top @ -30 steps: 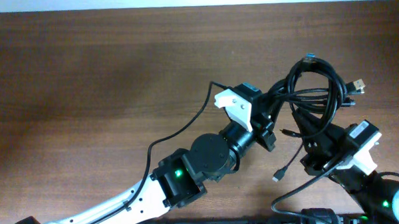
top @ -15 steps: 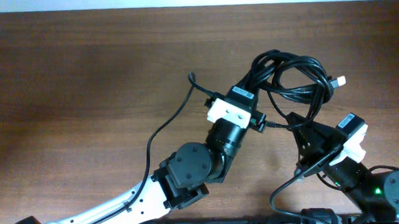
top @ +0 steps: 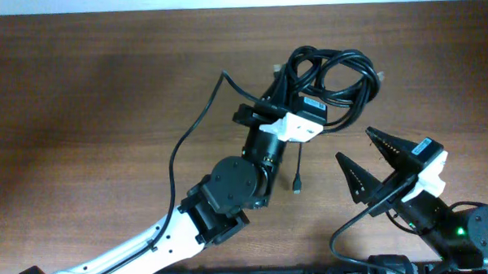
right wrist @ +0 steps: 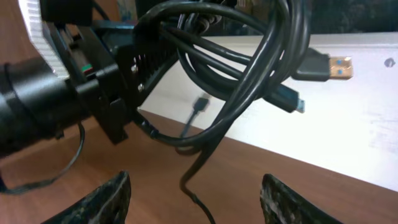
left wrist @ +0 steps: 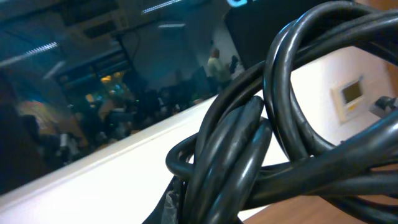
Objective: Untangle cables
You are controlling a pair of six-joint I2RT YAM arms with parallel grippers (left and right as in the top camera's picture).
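The cable heap's loops (top: 359,69) stand past my open right gripper's fingers, so I should swing them back with my left gripper and turn them toward my right gripper.
The cables (top: 334,68) are a knotted bunch of black cords lifted near the table's far edge. My left gripper (top: 293,96) is shut on the bunch at its near-left side. One loose cord end with a small plug (top: 297,186) hangs below it. In the left wrist view the cables (left wrist: 261,137) fill the right half of the frame, pinched at the bottom. My right gripper (top: 352,143) stands open and empty to the right of the bunch, apart from it. In the right wrist view its fingertips (right wrist: 106,202) are spread wide, a dangling cord (right wrist: 194,186) hangs ahead between them, and a gold USB plug (right wrist: 329,67) sticks out right.
The thin black wire of the left arm (top: 191,131) curves over the brown wooden table (top: 90,107). A white strip (top: 192,3) runs along the table's far edge. The left arm's body (top: 234,185) lies across the middle front.
My right gripper has opened and let go of the cables. The left arm has carried the bunch up and to the left, toward the far edge.
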